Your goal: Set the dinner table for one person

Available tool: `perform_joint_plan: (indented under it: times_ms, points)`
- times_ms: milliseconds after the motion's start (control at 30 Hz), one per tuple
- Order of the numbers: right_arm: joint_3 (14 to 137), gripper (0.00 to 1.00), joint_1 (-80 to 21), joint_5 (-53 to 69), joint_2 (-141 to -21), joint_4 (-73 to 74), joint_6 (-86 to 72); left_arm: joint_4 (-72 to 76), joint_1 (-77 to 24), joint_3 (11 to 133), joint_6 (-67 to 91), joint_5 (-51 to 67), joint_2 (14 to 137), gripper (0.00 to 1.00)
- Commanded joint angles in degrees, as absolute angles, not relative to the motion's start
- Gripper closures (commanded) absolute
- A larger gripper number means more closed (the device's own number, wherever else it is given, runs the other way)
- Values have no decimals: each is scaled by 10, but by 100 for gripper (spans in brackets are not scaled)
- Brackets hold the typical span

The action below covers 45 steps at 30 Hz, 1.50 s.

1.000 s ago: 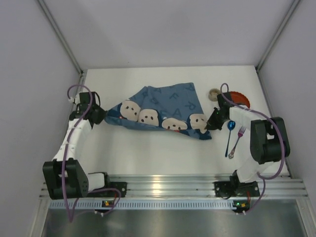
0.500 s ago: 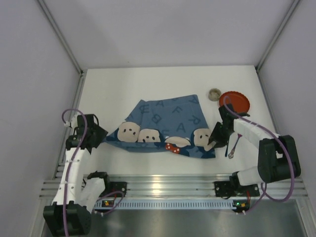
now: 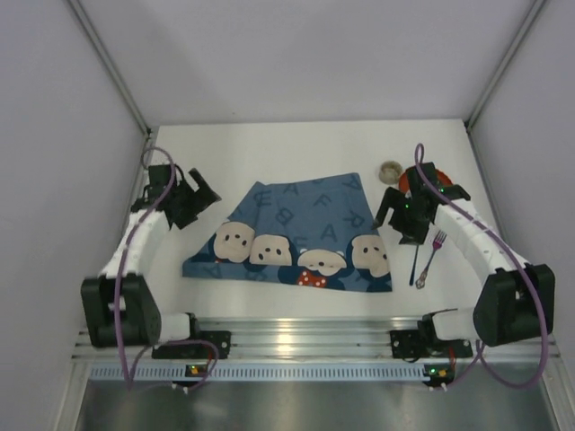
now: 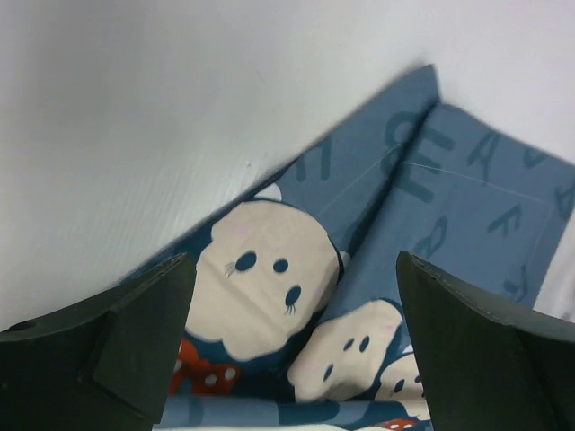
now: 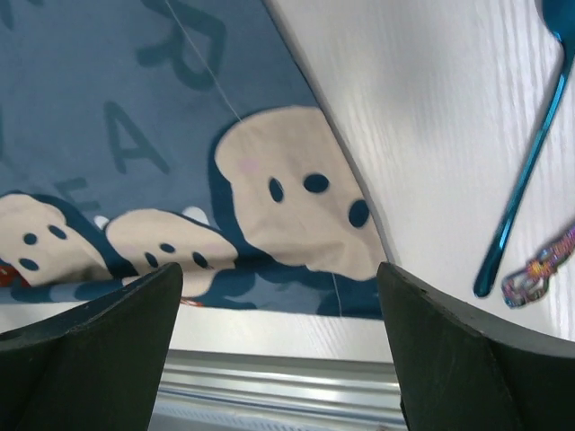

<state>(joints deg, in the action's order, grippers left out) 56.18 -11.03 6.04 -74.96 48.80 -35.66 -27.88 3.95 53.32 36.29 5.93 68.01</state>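
I should use my left gripper and my right gripper on the blue placemat to pull its far corners flat before I put the plate down, because a crease runs through the placemat's letters.
The dinner table is a plain white top. On it lies a blue placemat printed with cartoon mouse faces and letters, spread out and slightly creased. My left gripper hovers open just off the cloth's left side, holding nothing. In the left wrist view the placemat shows between the wide-apart fingers. My right gripper stands open above the cloth's right edge, also holding nothing. In the right wrist view the placemat lies under the open gripper.
A blue spoon and a purple fork lie right of the cloth; both show in the right wrist view, spoon and fork. A small beige cup and a red plate, mostly hidden by the right arm, sit behind. An aluminium rail borders the near edge.
Both grippers drew the placemat toward the near edge, then opened and let go of its corners. They have since lifted and moved back, leaving the cloth spread on the table.
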Motion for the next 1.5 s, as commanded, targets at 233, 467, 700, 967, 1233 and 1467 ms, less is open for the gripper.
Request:
perform_joint_plan:
  times_ms: [233, 467, 700, 967, 1233, 1467]
  points:
    - [792, 13, -111, 123, -981, 415, -273, -182, 16, 691, 291, 213, 1024, 13]
    - [960, 16, -98, 114, -1158, 432, -259, -198, 7, 729, 260, 237, 1110, 24]
    - [1025, 23, -103, 139, -1271, 439, -262, -214, 3, 723, 239, 265, 1147, 33]
    - [1017, 46, -113, 156, -1299, 424, -272, -241, -38, 763, 217, 284, 1191, 41]
    - [1009, 100, -120, 156, -1306, 420, -264, -265, -58, 808, 238, 269, 1236, 92]
    - [1013, 100, -117, 131, -1279, 425, -262, -290, -48, 825, 249, 201, 1208, 100]
